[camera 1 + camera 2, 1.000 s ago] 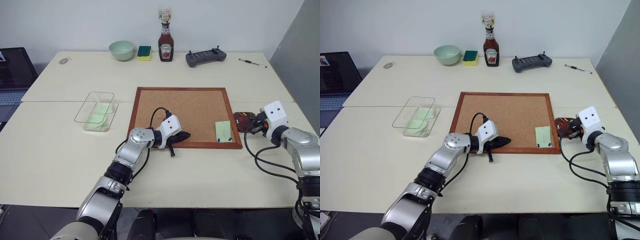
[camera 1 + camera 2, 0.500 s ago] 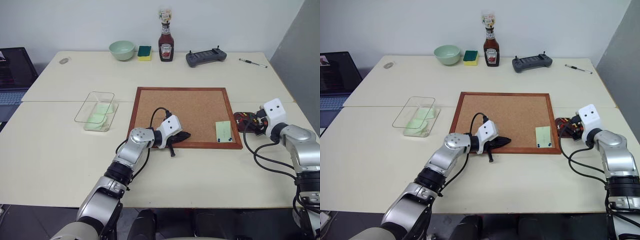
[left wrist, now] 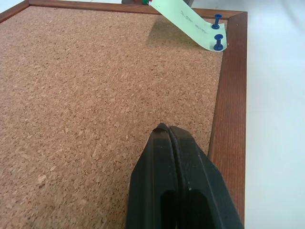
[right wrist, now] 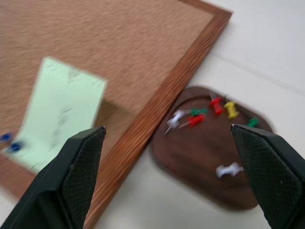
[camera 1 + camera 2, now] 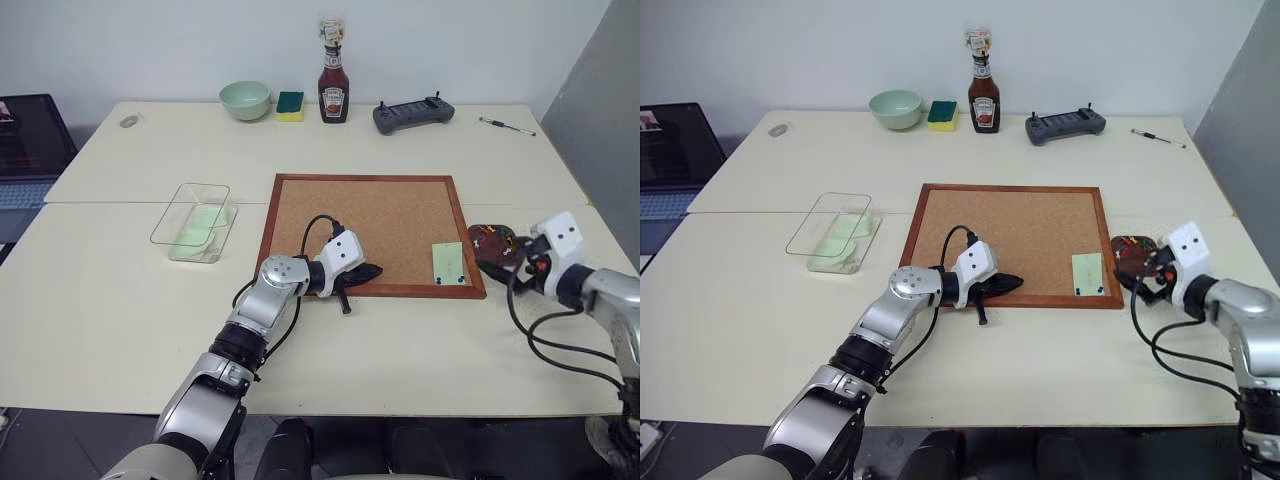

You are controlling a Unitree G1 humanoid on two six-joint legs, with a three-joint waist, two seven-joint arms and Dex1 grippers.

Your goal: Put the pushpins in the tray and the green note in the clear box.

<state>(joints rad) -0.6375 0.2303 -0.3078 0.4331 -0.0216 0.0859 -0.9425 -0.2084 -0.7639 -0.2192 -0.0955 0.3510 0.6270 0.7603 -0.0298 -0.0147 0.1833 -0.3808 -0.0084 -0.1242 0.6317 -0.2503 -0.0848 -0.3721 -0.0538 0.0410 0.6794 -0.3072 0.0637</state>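
Blue pushpins [image 5: 461,280] go through only the green note's near edge [image 5: 448,262] and the far end of the note casts a shadow, so the green note should come along when I pull the pushpin up.
A pale green note [image 5: 448,262] lies on the corkboard's near right corner, held by two blue pushpins [image 5: 440,281] along its near edge. These pushpins [image 3: 218,45] and the note [image 3: 188,26] also appear in the left wrist view. Just right of the board sits the dark red tray [image 5: 495,243], with several coloured pins in it. My right gripper [image 5: 522,260] hovers at the tray's near right side, open wide with nothing between its fingers [image 4: 81,181]. My left gripper [image 5: 372,270] is shut and rests on the board's near edge. The clear box [image 5: 192,222] stands left of the board with green slips inside.
The wood-framed corkboard [image 5: 365,225] fills the table's middle. Along the far edge stand a mint bowl [image 5: 245,98], a sponge [image 5: 290,104], a ketchup bottle [image 5: 331,90], a black controller [image 5: 411,115] and a pen [image 5: 505,125]. A laptop [image 5: 20,150] sits far left.
My right gripper has opened wide and drawn back from over the tray toward the near right. The left arm has stayed still.
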